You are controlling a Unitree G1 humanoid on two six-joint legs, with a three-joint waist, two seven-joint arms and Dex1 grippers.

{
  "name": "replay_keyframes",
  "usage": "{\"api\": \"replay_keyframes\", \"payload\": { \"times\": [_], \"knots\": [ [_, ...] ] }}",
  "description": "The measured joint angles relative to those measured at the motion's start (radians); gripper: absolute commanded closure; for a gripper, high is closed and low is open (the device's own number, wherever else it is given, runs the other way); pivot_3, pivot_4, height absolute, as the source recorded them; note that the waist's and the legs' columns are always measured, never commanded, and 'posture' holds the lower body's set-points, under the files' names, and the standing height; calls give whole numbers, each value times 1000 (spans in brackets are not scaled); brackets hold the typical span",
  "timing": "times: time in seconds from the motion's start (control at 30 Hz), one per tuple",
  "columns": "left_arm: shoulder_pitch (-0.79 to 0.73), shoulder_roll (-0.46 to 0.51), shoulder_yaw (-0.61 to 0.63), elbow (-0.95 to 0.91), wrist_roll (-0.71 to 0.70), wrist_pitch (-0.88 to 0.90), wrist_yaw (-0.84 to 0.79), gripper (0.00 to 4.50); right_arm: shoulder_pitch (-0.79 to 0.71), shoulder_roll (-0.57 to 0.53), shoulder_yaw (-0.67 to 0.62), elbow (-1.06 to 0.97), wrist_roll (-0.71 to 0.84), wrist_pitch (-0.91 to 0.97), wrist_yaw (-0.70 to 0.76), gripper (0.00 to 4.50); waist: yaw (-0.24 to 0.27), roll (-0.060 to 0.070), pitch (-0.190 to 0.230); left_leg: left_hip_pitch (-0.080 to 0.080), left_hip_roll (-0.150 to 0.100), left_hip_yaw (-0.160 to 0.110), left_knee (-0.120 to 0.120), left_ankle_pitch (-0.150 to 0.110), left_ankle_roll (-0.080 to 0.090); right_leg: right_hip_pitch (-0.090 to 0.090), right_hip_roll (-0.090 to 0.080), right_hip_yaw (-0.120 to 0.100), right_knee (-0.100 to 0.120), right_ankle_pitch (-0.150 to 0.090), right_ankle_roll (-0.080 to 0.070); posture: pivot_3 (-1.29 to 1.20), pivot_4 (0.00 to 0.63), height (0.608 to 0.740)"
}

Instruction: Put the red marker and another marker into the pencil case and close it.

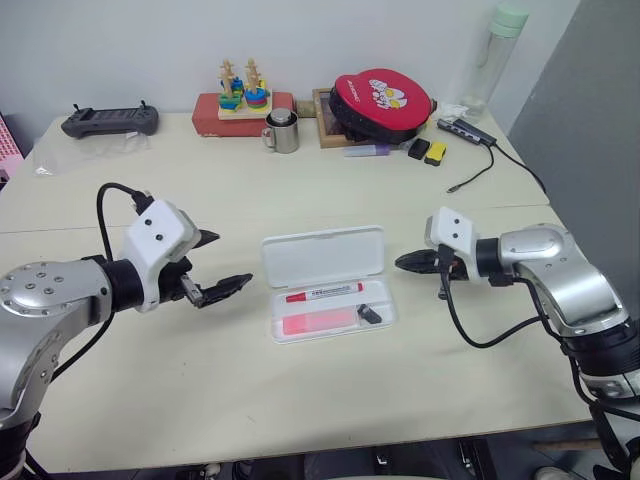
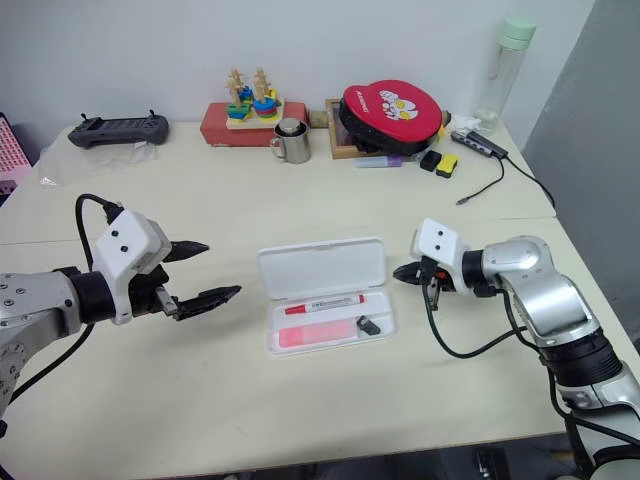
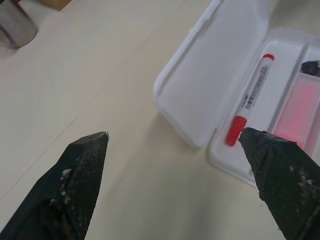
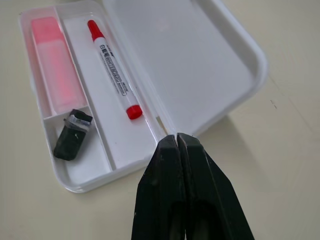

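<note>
The pencil case's lid (image 1: 324, 254) is leaning open toward the far side, and my right gripper is next to the lid's end. I should reach behind the lid and swing it closed.
The white pencil case (image 1: 322, 256) lies open in the middle of the table, its lid tilted up at the far side. In its tray rest the red marker (image 1: 323, 293), the pink highlighter (image 1: 317, 321) nearer the front, and a small black piece (image 1: 368, 314). My left gripper (image 1: 213, 264) hovers open to the left of the case, empty. My right gripper (image 1: 404, 263) is shut and empty, its tip just off the case's right end. In the right wrist view the red marker (image 4: 113, 68) and highlighter (image 4: 56, 66) lie in separate compartments beyond the shut fingers (image 4: 175, 165).
Along the far edge stand a black controller (image 1: 110, 121), a red box with a stacking toy (image 1: 243, 105), a steel mug (image 1: 283, 131), a red round case (image 1: 382, 102), a cabled hub (image 1: 466, 129) and a bottle (image 1: 495, 55).
</note>
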Motion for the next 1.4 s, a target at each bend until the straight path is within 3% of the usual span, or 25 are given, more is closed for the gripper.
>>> {"api": "replay_keyframes", "payload": {
  "times": [0.63,0.93,1.2,1.4],
  "knots": [
    [-45,12,0,29,-14,-30,-63,0,-236,165,39,520,-162,-295,-87,4470,-16,0,0,-2,0,0,-1,0,0,-2,0,0,0,3,-4,0,150,740],
    [-9,12,6,19,-26,-28,-71,0,-239,193,65,417,-151,-293,14,4470,-21,1,0,-1,0,0,-1,0,0,-2,0,0,0,3,-4,0,150,740],
    [136,32,38,-75,-65,-11,-133,0,-212,159,71,244,-107,-229,109,4470,-21,1,1,-1,0,-1,-2,0,0,-2,0,0,1,2,-4,0,150,740],
    [119,32,51,-75,-66,-13,-128,0,-171,131,90,131,-80,-180,159,4470,-21,1,0,0,0,0,-1,0,0,-1,0,0,1,0,-1,0,150,740]
  ]
}}
